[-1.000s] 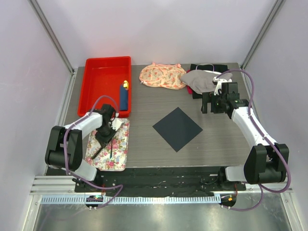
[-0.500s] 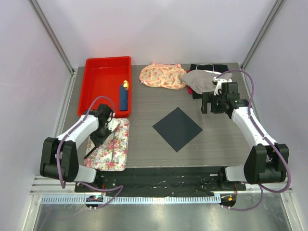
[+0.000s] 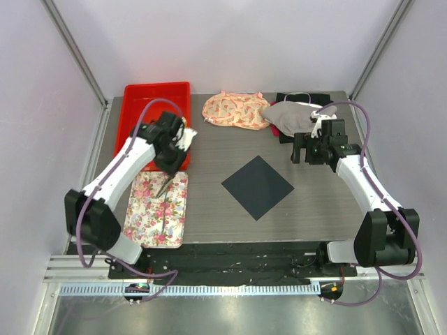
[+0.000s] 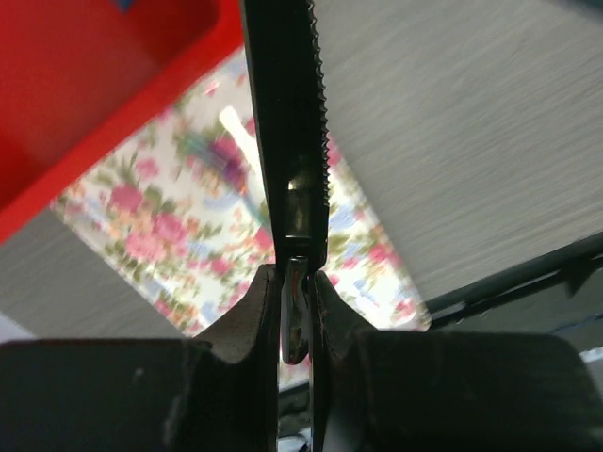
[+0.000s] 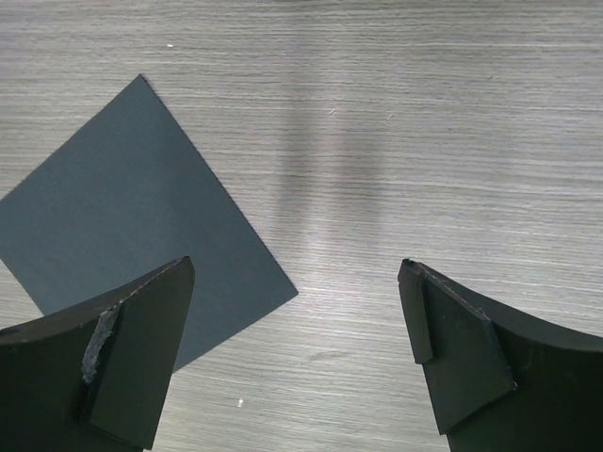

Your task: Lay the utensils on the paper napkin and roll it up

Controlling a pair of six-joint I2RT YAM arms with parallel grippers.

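I go on moving my left gripper to the napkin's middle [image 3: 258,187] before I let go there, because the paper napkin is flat and empty and the black knife [image 3: 165,185] is clear of the tray.
My left gripper [image 3: 169,159] hangs above the far end of the floral tray [image 3: 143,220], shut on the handle of a black knife [image 3: 165,183]. In the left wrist view the serrated knife [image 4: 287,113] points away from the left gripper [image 4: 294,275], over the tray [image 4: 160,226]. A second slim dark utensil [image 3: 162,225] lies on the tray. The paper napkin [image 3: 257,186] lies flat as a dark diamond mid-table. My right gripper [image 3: 308,151] hovers open beyond the napkin's right corner. In the right wrist view the right gripper [image 5: 294,271] stands wide over the napkin [image 5: 132,217] and bare table.
A red bin [image 3: 150,105] sits at the back left, partly behind my left arm. A floral cloth [image 3: 234,109], a grey cloth [image 3: 293,115] and a folded black cloth [image 3: 304,98] lie along the back edge.
My left arm has risen from the tray and swung away toward the red bin, lifting the knife with it. The right arm has not moved.
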